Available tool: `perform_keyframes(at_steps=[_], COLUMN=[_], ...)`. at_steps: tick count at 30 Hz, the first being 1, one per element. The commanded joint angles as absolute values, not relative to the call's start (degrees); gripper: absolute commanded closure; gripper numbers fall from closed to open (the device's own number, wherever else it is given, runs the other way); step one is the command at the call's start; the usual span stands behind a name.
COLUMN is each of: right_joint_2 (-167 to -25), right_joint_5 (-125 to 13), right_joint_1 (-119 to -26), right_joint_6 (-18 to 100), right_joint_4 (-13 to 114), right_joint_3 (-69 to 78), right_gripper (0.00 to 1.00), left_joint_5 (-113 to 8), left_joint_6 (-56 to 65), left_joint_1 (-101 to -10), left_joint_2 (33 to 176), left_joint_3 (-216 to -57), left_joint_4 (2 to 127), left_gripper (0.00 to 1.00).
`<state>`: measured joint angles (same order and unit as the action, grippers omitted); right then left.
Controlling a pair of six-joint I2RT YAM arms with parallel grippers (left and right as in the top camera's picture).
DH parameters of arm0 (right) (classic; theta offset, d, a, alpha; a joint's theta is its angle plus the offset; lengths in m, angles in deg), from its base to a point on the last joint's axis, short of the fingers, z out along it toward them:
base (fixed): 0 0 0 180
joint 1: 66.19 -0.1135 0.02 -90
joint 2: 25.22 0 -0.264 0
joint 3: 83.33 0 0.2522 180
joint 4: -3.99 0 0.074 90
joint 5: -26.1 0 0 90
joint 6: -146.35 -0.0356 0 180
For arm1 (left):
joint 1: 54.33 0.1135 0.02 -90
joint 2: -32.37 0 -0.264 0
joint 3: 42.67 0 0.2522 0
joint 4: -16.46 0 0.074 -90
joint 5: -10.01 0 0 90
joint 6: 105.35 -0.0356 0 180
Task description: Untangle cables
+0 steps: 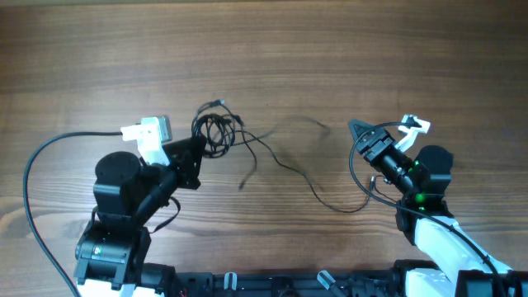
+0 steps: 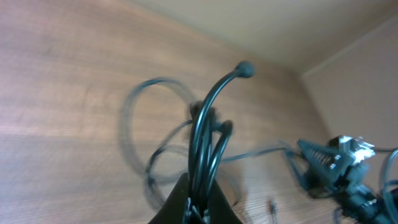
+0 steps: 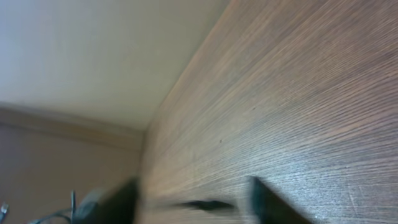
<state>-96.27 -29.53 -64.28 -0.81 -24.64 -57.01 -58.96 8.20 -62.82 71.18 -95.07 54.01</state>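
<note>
My left gripper is pinching several cable loops (image 2: 202,146) together, which keeps them bunched. It should open and move away while my right gripper takes over the tangled heap (image 1: 218,134).
The thin black cables (image 1: 216,132) lie bunched in small loops left of centre. Loose strands trail right across the table to a low curve (image 1: 330,208), and one plug end (image 1: 242,186) lies below the bunch. My left gripper (image 1: 195,155) is shut on the loops at the bunch's left edge. In the left wrist view the cables (image 2: 208,124) rise from between the closed fingers (image 2: 199,208), with one plug end on top. My right gripper (image 1: 360,129) is open and empty at the right, near a faint strand (image 1: 307,122). In the right wrist view its spread fingers (image 3: 196,202) flank a blurred dark shape.
The wooden table (image 1: 272,49) stretches behind the cables. The thick black arm cable (image 1: 37,161) loops at the left of the left arm. The right arm's gripper (image 2: 323,163) shows in the left wrist view, at the right.
</note>
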Motion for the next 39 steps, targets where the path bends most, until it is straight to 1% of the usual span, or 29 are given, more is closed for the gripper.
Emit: perform_keyframes(at_steps=[1, 2, 5, 8, 9, 12, 17, 19, 21, 22, 25, 26, 30, 33, 36, 38, 39], right_joint_2=[-96.27, -96.27, -96.27, -96.27, -96.27, -96.27, -96.27, -96.27, -96.27, -96.27, -96.27, -96.27, -96.27, -96.27, -96.27, -96.27, -96.27], right_joint_5=[-19.37, -15.15, -8.31, -6.61, -7.26, -11.92, -20.94, -22.26, -22.37, -22.37, -22.32, -22.32, -21.95, -25.56, -32.9, -37.56, -38.15], right_joint_1=[-64.13, -64.17, -65.64, -69.59, -71.21, -76.43, -82.55, -83.47, -83.62, -83.62, -83.62, -83.65, -83.65, -83.62, -83.4, -82.2, -81.44], right_joint_6=[0.04, 1.0, 0.87, 0.78, 0.83, 0.89, 0.87, 0.83, 0.74, 0.65, -1.49, -2.5, -2.21, -2.34, -3.89, -4.24, -3.37], right_joint_4=[-25.23, -26.13, -29.73, -33.08, -33.65, -33.65, -33.69, -33.97, -34.15, -34.15, -34.28, -34.5, -35.26, -31.5, -23.4, -18.13, -17.43], right_joint_3=[-56.44, -56.44, -56.44, -56.44, -56.44, -56.44, -56.44, -56.44, -56.44, -56.44, -56.44, -56.44, -56.44, -56.44, -56.44, -56.44, -56.44], right_gripper=[0.0, 0.0, 0.0, 0.01, 0.01, 0.08, 0.16, 0.27, 0.57, 0.67, 0.87, 0.89, 0.96, 0.96, 0.96, 0.96, 0.96], left_joint_5=[-49.78, -46.87, -43.02, -39.79, -38.39, -35.81, -35.64, -35.66, -35.66, -35.64, -35.66, -35.68, -35.77, -37.01, -37.19, -36.99, -36.97], left_joint_6=[10.43, 10.43, 10.41, 10.43, 10.45, 10.65, 10.89, 10.87, 10.87, 10.87, 11.09, 11.87, 13.64, 13.69, 16.35, 20.2, 21.32], left_joint_1=[-62.54, -62.71, -63.59, -65.16, -65.93, -69.07, -74.91, -76.94, -78.76, -79.37, -80.81, -81.16, -81.66, -80.18, -75.78, -70.95, -68.61], left_joint_2=[72.51, 73.65, 76.73, 80.19, 81.32, 85.28, 90.46, 91.79, 92.69, 92.84, 92.82, 92.82, 92.82, 92.62, 91.24, 89.41, 88.49], left_joint_3=[-95.72, -95.72, -95.72, -95.72, -95.72, -95.72, -95.72, -95.72, -95.72, -95.72, -95.72, -95.72, -95.72, -95.72, -95.72, -95.72, -95.72], left_joint_4=[49.66, 48.96, 48.55, 46.6, 45.27, 40.92, 36.35, 35.54, 34.65, 34.23, 32.57, 31.91, 30.45, 30.34, 30.38, 30.82, 31.3], left_gripper=[0.96, 0.96, 0.96, 0.96, 0.96, 0.96, 0.96, 0.96, 0.96, 0.96, 0.96, 0.96, 0.96, 0.96, 0.96, 0.96, 0.96])
